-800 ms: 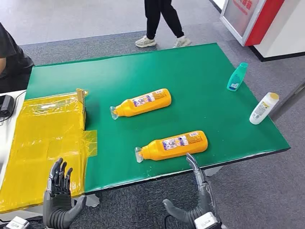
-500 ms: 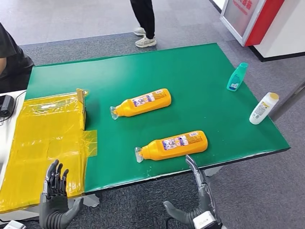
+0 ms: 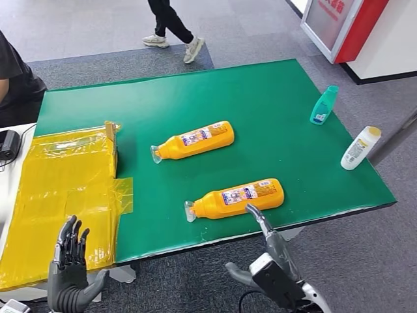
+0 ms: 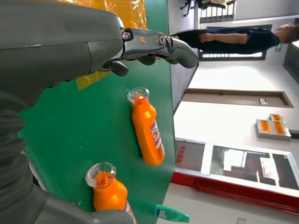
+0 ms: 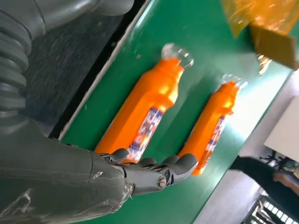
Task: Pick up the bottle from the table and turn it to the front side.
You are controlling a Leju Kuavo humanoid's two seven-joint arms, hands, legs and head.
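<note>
The near orange bottle (image 3: pixel 238 199) has fine print and a barcode (image 3: pixel 264 188) showing, so I expect to find a blue front label hidden underneath when I turn it.
Two orange bottles lie on their sides on the green table (image 3: pixel 255 98), clear caps pointing left. The near bottle (image 3: pixel 236 199) (image 5: pixel 141 116) (image 4: pixel 107 196) lies close to the front edge; the far bottle (image 3: pixel 194 140) (image 5: pixel 210 126) (image 4: pixel 148 128) is near the middle. My right hand (image 3: pixel 268 261) (image 5: pixel 116 175) is open at the front edge, its fingers stretched toward the near bottle's right half, just short of it. My left hand (image 3: pixel 69 270) (image 4: pixel 105 42) is open, fingers upright, over the yellow sheet's front edge.
A yellow plastic sheet (image 3: pixel 58 189) covers the table's left end. A teal bottle (image 3: pixel 324 104) and a white bottle (image 3: pixel 360 147) stand upright near the right edge. A person's legs (image 3: pixel 169 26) walk behind the table; another person sits at far left.
My right hand has risen and moved forward toward the near bottle. My left hand has moved slightly to the left. The person behind the table has walked to the left.
</note>
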